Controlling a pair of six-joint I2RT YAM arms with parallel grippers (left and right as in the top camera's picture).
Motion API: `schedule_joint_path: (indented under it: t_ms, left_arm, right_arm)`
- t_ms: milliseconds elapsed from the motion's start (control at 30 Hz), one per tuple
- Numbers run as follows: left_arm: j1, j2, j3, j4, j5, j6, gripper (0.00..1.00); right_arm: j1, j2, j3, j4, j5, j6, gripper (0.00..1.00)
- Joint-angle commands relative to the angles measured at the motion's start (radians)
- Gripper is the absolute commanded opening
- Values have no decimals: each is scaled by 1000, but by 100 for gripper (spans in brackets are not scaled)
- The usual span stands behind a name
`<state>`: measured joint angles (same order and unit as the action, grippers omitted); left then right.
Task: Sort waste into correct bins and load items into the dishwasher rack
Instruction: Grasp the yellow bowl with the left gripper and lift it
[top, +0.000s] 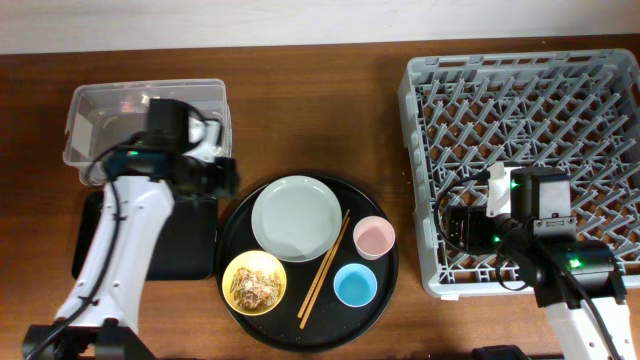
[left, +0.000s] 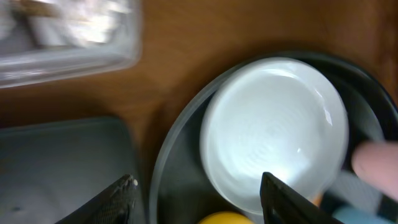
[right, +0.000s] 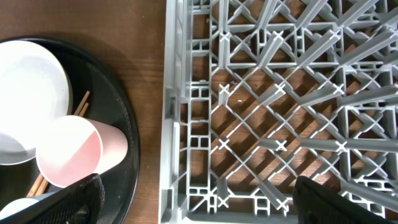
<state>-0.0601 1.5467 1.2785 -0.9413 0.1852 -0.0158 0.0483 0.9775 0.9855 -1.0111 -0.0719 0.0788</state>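
Observation:
I should now move my open left gripper toward the yellow bowl's rim until the gripper's fingers straddle the bowl's side (top: 282, 286), because that rim is clear of the chopsticks (top: 316, 288).
The pale plate (top: 296, 217), the yellow bowl (top: 254, 283) with beige food scraps, the chopsticks (top: 325, 268), the pink cup (top: 374, 237) and the light-blue cup (top: 355, 285) sit on the round black tray (top: 232, 240). My left gripper (top: 225, 177) is open and empty above the tray's left rim, near the plate (left: 273, 130). My right gripper (top: 450, 230) is open and empty over the left front edge of the grey rack (top: 530, 130). The pink cup (right: 78, 152) lies to its left. Blurred pale shapes lie in the clear box (top: 100, 110); I cannot make out tissue or wrapper.
The shallow black rectangular tray (top: 190, 240) lies left of the round tray, below the clear box, partly under my left arm. Bare wooden table shows between the round tray and the rack (right: 280, 93).

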Motion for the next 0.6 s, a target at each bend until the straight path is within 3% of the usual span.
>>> schedule_joint_path:
  t_ms: [0,100,300,533,567]
  left_arm:
    - [-132,5,-2,-55,36,-14,63]
    - [-217,6,-3,-131,35,-44,63]
    - [-394,8,-156,-159,26,-250,62]
    - [-492,9,-413,55,23,-332,53]
    - [-492,9,-437,82,-22,-332,47]
  right_arm:
    - [-4,1,21,0,5,4,98]
    - [-4,1,21,0,5,4,98]
    - [-4,1,21,0,5,5,98]
    - [-4,1,21,0,5,5,98]
    - [-4,1,21,0,5,5,98]
